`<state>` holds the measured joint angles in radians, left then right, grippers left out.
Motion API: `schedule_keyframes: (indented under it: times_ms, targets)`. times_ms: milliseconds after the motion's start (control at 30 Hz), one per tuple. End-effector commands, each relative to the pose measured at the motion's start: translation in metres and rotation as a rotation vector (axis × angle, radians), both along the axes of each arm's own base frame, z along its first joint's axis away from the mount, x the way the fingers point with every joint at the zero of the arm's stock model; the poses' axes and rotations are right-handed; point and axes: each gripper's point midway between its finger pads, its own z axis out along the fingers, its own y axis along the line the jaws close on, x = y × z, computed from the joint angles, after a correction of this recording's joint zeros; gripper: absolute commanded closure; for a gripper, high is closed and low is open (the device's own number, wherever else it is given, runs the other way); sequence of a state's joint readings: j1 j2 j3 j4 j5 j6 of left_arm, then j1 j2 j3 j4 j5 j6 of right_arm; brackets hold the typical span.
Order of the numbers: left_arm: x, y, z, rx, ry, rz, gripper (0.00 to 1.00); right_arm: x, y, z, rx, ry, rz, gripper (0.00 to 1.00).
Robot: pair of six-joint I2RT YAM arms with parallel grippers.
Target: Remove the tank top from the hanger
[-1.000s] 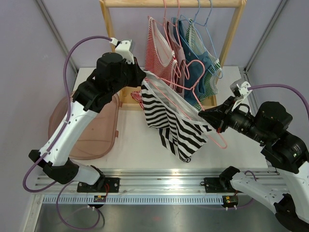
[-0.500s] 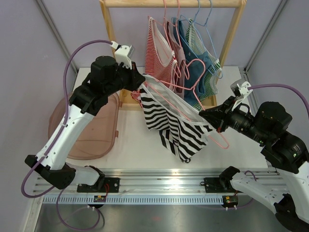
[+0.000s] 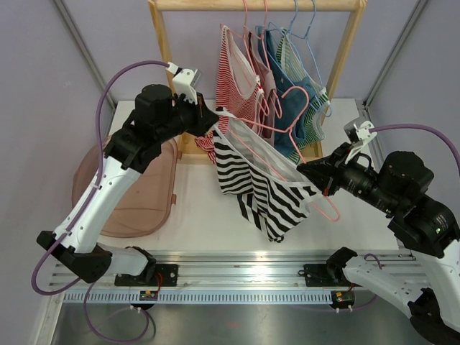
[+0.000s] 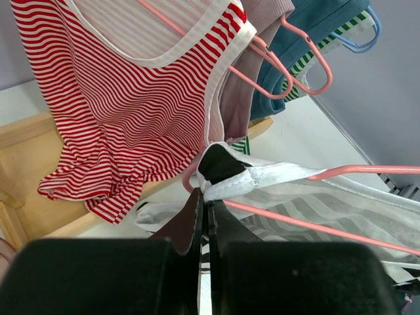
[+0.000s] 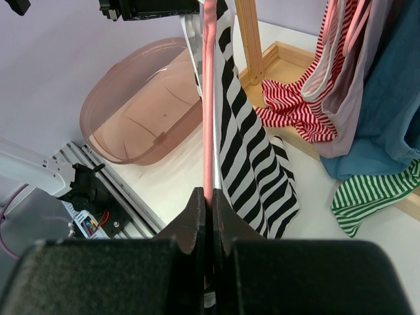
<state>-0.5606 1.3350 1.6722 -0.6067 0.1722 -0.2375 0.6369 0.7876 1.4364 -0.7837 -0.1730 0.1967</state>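
The strap is still looped around the hanger's end (image 4: 189, 175), so my left gripper should pull the strap down beside the pink tub while my right gripper lifts the hanger free.
A black-and-white striped tank top (image 3: 262, 190) hangs on a pink hanger (image 3: 287, 129) held above the table. My left gripper (image 3: 213, 121) is shut on the top's white-edged shoulder strap (image 4: 259, 177) at the hanger's left end. My right gripper (image 3: 310, 175) is shut on the hanger's pink bar (image 5: 209, 98) at its right end. The striped cloth (image 5: 252, 151) droops below the bar and is still draped over it.
A wooden rack (image 3: 255, 6) at the back holds a red-striped top (image 3: 237, 83), a blue top (image 3: 291, 100) and a green-striped one (image 3: 313, 118) on hangers. A pink tub (image 3: 140, 190) lies on the left of the table.
My left gripper has sunk slightly and moved a little right with the strap, shifting that corner of the top. The right arm has barely moved.
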Motion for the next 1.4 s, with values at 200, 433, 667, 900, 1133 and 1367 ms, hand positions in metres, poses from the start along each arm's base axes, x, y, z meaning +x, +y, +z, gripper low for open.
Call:
schedule_keyframes:
  times_ms: [200, 433, 667, 900, 1133, 1367]
  targets:
    - [0.015, 0.048, 0.023, -0.01, -0.08, 0.27, 1.0, 0.008, -0.013, -0.023, -0.076, 0.019, -0.076, 1.0]
    - [0.036, 0.064, 0.008, 0.024, 0.01, 0.44, 1.0, -0.022, -0.01, -0.011, -0.032, -0.122, 0.066, 1.0]
    - [0.034, 0.045, -0.003, -0.051, 0.103, 0.353, 1.0, -0.026, -0.01, -0.009, 0.009, -0.21, 0.078, 1.0]
    - [-0.018, -0.016, -0.014, -0.198, 0.166, -0.04, 1.0, -0.009, 0.011, 0.019, 0.22, -0.311, 0.081, 1.0]
    - [-0.112, -0.057, -0.065, -0.199, 0.185, -0.307, 1.0, 0.013, 0.041, 0.071, 0.452, -0.439, 0.14, 1.0]
    - [-0.116, -0.02, -0.157, -0.095, 0.294, -0.108, 1.0, 0.045, 0.029, 0.093, 0.713, -0.525, 0.002, 1.0]
